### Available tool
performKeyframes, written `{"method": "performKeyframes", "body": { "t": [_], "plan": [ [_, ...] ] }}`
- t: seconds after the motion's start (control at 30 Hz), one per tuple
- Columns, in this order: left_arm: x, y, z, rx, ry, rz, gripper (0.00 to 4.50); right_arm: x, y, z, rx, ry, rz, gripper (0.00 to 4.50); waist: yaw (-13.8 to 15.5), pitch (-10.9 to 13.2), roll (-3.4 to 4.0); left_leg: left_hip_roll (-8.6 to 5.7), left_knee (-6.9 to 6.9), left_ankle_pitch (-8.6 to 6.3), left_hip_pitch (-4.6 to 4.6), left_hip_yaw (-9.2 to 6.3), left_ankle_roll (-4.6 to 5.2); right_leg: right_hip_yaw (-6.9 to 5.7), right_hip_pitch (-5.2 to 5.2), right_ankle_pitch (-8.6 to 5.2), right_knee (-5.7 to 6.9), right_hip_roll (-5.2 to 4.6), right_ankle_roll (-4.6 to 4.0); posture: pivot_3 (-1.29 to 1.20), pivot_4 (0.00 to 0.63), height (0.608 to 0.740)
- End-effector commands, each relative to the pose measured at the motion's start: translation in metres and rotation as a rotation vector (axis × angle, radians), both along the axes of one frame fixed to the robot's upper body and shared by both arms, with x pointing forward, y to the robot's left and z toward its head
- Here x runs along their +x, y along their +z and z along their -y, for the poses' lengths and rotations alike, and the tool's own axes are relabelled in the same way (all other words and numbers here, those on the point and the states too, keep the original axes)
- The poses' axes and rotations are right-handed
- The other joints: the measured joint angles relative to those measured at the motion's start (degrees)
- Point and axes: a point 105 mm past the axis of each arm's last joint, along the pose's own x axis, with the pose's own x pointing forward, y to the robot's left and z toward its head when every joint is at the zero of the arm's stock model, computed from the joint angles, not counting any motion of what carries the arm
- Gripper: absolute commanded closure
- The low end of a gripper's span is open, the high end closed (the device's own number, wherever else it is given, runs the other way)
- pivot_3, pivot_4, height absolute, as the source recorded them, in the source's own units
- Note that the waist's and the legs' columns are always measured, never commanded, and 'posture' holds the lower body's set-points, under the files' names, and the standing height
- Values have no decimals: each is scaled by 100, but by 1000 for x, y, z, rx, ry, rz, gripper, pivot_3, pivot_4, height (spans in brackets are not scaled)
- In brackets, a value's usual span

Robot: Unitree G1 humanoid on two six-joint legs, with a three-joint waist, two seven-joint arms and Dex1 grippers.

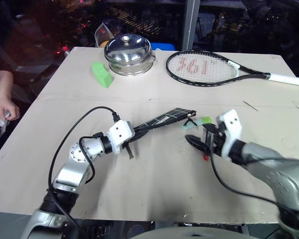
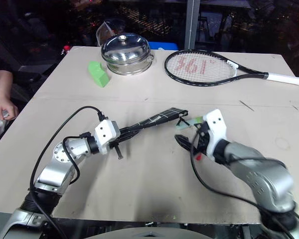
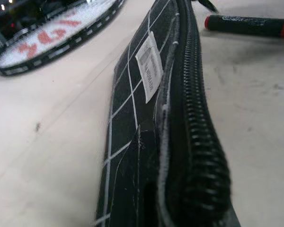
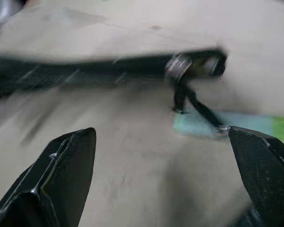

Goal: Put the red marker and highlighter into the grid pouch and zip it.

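Note:
I expect the grid pouch (image 1: 164, 119) to unzip from its far end when I pull the zipper pull (image 1: 190, 120) toward my left gripper, because the zipper pull hangs at that end.
The grid pouch (image 1: 162, 119) is black with white lines and stands on its long edge just above the table's middle. My left gripper (image 1: 130, 135) is shut on its near end. In the left wrist view the pouch's zipper (image 3: 194, 118) runs away from the camera beside a white label (image 3: 149, 66). The highlighter (image 1: 199, 122), mint with a green cap, lies by the pouch's far end and its zipper pull (image 4: 189, 94). My right gripper (image 4: 162, 133) hangs open just short of them, holding nothing. The red marker (image 3: 246, 24) lies on the table, mostly hidden under the right gripper in the head views.
A tennis racket (image 1: 204, 67) lies at the back right. A steel pot with a lid (image 1: 128, 52) stands at the back middle, and a green wedge block (image 1: 102, 74) lies left of it. A person's hand (image 1: 2, 107) rests at the left edge.

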Motion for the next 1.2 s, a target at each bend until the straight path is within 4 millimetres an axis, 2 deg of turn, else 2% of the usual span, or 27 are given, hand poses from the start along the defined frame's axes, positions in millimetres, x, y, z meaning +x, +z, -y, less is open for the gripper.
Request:
{"method": "performKeyframes", "body": {
  "t": [0.03,0.1,0.17,0.27,0.4,0.47,0.6,0.73,0.97,1.2],
  "plan": [
    [-2,12,1,-19,8,35,4464,14,1,-3,21,-45,-39,0,4,1,1,-1,-1,0,-1,0,0,-2,0,0,-1,0,1,0,150,740],
    [-4,11,2,-21,7,34,4464,20,2,-6,24,-50,-38,0,6,1,1,-4,-2,0,-4,0,0,-5,0,1,-1,-1,2,0,150,740],
    [-7,11,4,-18,1,36,4500,25,4,-8,40,-56,-34,527,-10,1,2,-6,-2,0,-4,0,1,-6,0,1,-2,-3,3,0,150,740],
    [-12,13,7,-17,-5,40,4500,27,9,-10,56,-42,-26,1699,-18,2,3,-3,-2,0,-3,0,0,-4,0,1,-2,-5,2,0,150,740],
    [-14,15,11,-12,-12,44,4500,26,11,-10,43,-25,-11,3613,-21,2,4,-1,-2,0,-2,0,0,-4,-1,1,-1,-5,2,0,150,740],
    [-13,15,12,-10,-11,44,4500,26,13,-10,42,-17,-3,4403,-20,2,4,-1,-2,0,-2,0,0,-4,-1,1,-2,-5,2,0,150,740],
    [-7,19,13,-11,-3,44,4500,19,18,-15,73,19,4,4463,-18,3,5,-1,-3,0,-2,0,0,-4,-1,1,-2,-5,2,0,150,740],
    [0,17,7,-2,18,39,4500,5,24,-22,103,107,-2,4463,-22,3,6,-1,-5,0,-3,0,0,-3,-1,1,-3,-5,2,0,150,740],
    [2,13,7,19,16,48,4500,-9,27,-29,127,213,-34,4463,-20,4,7,0,-8,-1,-3,0,0,-4,-2,0,-6,-6,2,0,150,740],
    [4,11,18,36,-2,81,4500,-14,25,-39,145,294,-85,4463,-16,4,7,0,-9,-1,-3,0,0,-4,-2,0,-8,-7,1,0,150,740]
  ]
}}
